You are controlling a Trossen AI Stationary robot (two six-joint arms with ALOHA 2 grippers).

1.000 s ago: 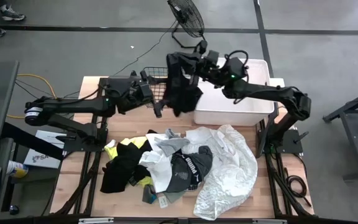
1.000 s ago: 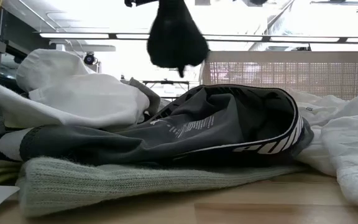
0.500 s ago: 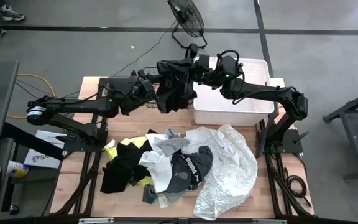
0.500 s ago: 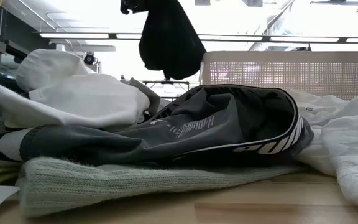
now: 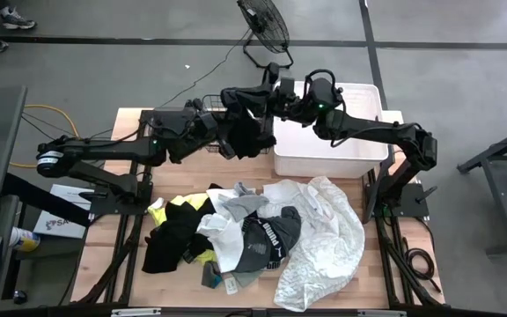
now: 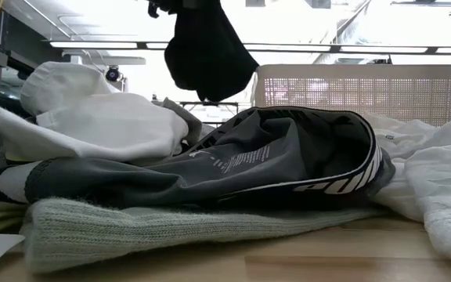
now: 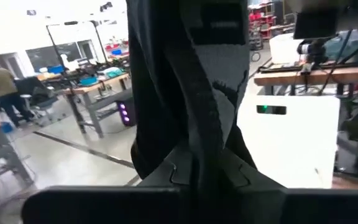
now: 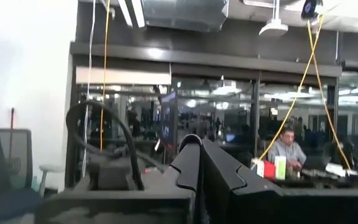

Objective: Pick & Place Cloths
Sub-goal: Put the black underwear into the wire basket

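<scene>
Next, my right gripper opens and backs off from the black garment's top (image 5: 252,101), where it is shut, before my left gripper lowers the garment into the wire basket (image 5: 213,102).
A black garment (image 5: 245,123) hangs in the air over the table's far side, between my two arms; the low view shows it dangling (image 6: 206,55) clear of everything. My left gripper (image 5: 225,136) comes from the left and is shut on it (image 7: 201,168). My right gripper (image 5: 271,95) reaches in from the right, shut, at the garment's top. The other cloths (image 5: 253,233) lie heaped on the table's near half: black, grey, white and neon yellow pieces, with a large sheer white one (image 5: 324,238) on the right. My left gripper pinches a fold of the black garment's lower part (image 7: 194,149) between its two fingers, coming about level from the table's left. The cloth rises in front of the fingers, clear of the table. My right gripper holds the garment's top edge (image 5: 258,93), which reaches its fingertips in the high view. Its own wrist view shows only the shut fingers (image 8: 188,158) tilted upward, not the cloth. The garment hangs below it.
A white tub (image 5: 333,150) stands at the far right, its slotted wall in the low view (image 6: 358,82). A black wire basket (image 5: 202,106) sits at the far edge behind my left gripper. A floor fan (image 5: 264,22) stands beyond the table.
My left gripper has swung toward the far edge and shut on the hanging garment. My right gripper has carried the garment's top a little toward the table's left; the cloth has swung left with it and bunched up between the two grippers.
</scene>
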